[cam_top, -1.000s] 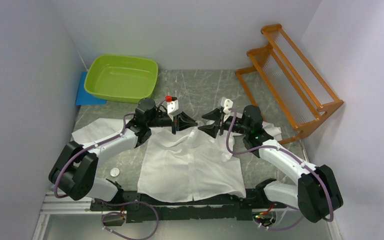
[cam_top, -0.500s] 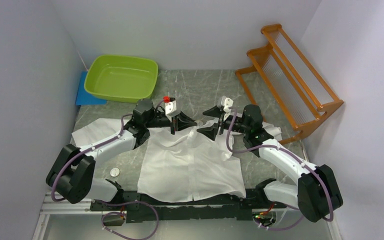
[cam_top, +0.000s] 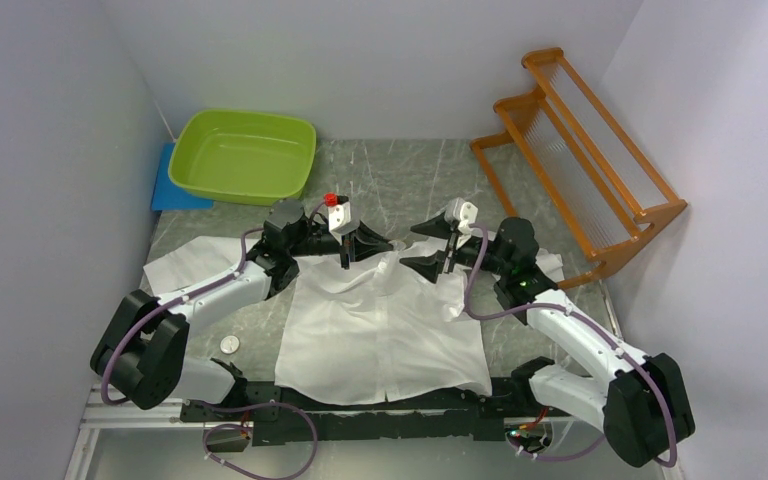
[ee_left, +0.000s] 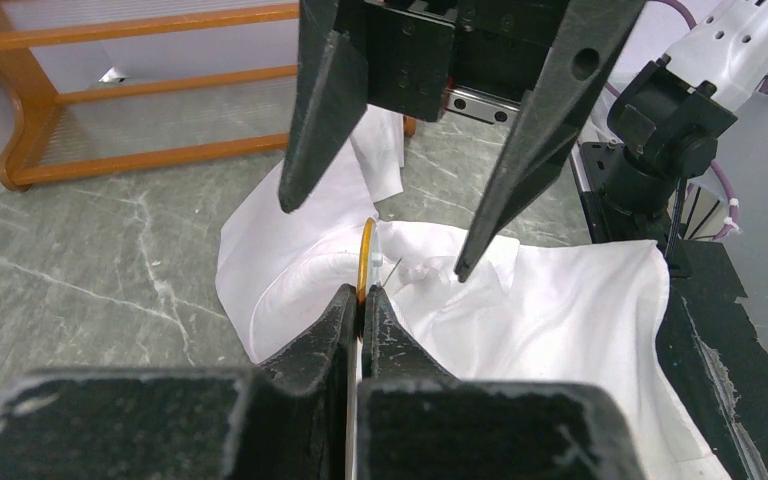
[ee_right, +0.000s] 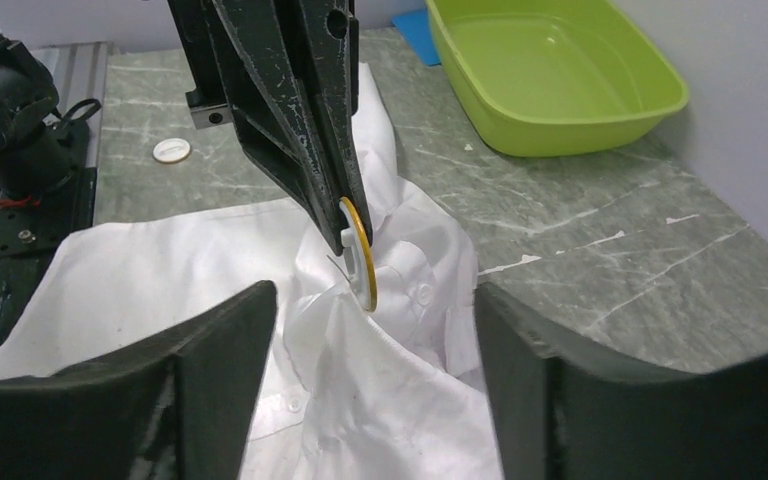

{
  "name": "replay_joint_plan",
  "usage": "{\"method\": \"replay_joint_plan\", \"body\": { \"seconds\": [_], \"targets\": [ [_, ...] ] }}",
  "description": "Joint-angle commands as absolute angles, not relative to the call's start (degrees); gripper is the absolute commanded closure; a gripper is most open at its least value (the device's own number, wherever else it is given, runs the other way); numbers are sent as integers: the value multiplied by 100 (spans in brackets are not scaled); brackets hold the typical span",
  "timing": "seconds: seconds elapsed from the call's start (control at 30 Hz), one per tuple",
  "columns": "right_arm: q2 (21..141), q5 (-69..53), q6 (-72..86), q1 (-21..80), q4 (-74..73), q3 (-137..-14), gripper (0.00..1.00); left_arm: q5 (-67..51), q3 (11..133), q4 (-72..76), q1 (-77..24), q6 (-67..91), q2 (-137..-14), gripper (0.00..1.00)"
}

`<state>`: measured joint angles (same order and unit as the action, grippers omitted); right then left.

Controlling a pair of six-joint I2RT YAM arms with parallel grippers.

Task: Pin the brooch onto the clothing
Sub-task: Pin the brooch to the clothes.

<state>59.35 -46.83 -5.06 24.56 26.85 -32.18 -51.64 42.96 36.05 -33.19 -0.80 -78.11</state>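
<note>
The brooch's thin pin (ee_right: 339,268) stands away from the disc's back, so my right gripper should squeeze the disc's free edge (ee_right: 370,296) and the pin together while my left gripper steadies it.
The clothing (cam_top: 380,330), a white button-front shirt, lies flat on the table with its collar end bunched up between my two grippers (ee_left: 290,270) (ee_right: 410,330). My left gripper (cam_top: 345,252) (ee_left: 360,296) (ee_right: 345,215) is shut on the brooch (ee_left: 365,255) (ee_right: 359,250), a thin round disc with a gold rim, held on edge just above the bunched fabric. Its thin pin (ee_left: 390,268) sticks out toward the cloth. My right gripper (cam_top: 432,246) (ee_left: 375,240) (ee_right: 370,292) faces it, open wide, its fingers standing either side of the brooch and the fabric, holding nothing.
A green basin (cam_top: 245,155) (ee_right: 560,70) sits at the back left on a blue mat (cam_top: 170,188). A wooden rack (cam_top: 580,150) (ee_left: 110,100) stands at the back right. A small white disc (cam_top: 228,344) (ee_right: 171,150) lies on the marble table left of the shirt.
My right gripper's jaws have spread wider and its arm has drawn back a little to the right. The left gripper has shifted slightly, still holding the brooch.
</note>
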Motion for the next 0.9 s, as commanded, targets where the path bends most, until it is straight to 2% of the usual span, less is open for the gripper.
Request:
{"method": "replay_joint_plan", "body": {
  "seconds": [0.0, 0.13, 0.33, 0.5, 0.53, 0.6, 0.63, 0.7, 0.8, 0.87],
  "targets": [
    [5992, -4875, -632, 2426, 2749, -3429, 30, -5267, 4289, 3883, -3309, -35, -7594, 97],
    [6326, -5107, -721, 2431, 2419, -3801, 38, -5282, 4298, 3872, -3313, -35, -7603, 97],
    [6631, -5286, -666, 2439, 2275, -4155, 41, -5296, 4315, 3806, -3313, -68, -7598, 97],
    [6752, -5317, -681, 2435, 2203, -4245, 49, -5300, 4324, 3795, -3309, -70, -7594, 97],
    [6772, -5317, -695, 2435, 2181, -4257, 53, -5287, 4321, 3787, -3313, -70, -7581, 97],
    [6814, -5325, -700, 2435, 2134, -4279, 66, -5284, 4324, 3788, -3313, -70, -7583, 97],
    [6834, -5338, -709, 2435, 2121, -4292, 67, -5287, 4324, 3779, -3313, -70, -7585, 97],
    [6875, -5376, -731, 2435, 2072, -4318, 65, -5282, 4324, 3773, -3309, -83, -7579, 97],
    [6892, -5430, -832, 2435, 1914, -4344, 50, -5256, 4324, 3739, -3313, -101, -7573, 97],
    [6834, -5412, -867, 2435, 1888, -4277, 43, -5257, 4333, 3718, -3313, -122, -7570, 97]
  ]
}}
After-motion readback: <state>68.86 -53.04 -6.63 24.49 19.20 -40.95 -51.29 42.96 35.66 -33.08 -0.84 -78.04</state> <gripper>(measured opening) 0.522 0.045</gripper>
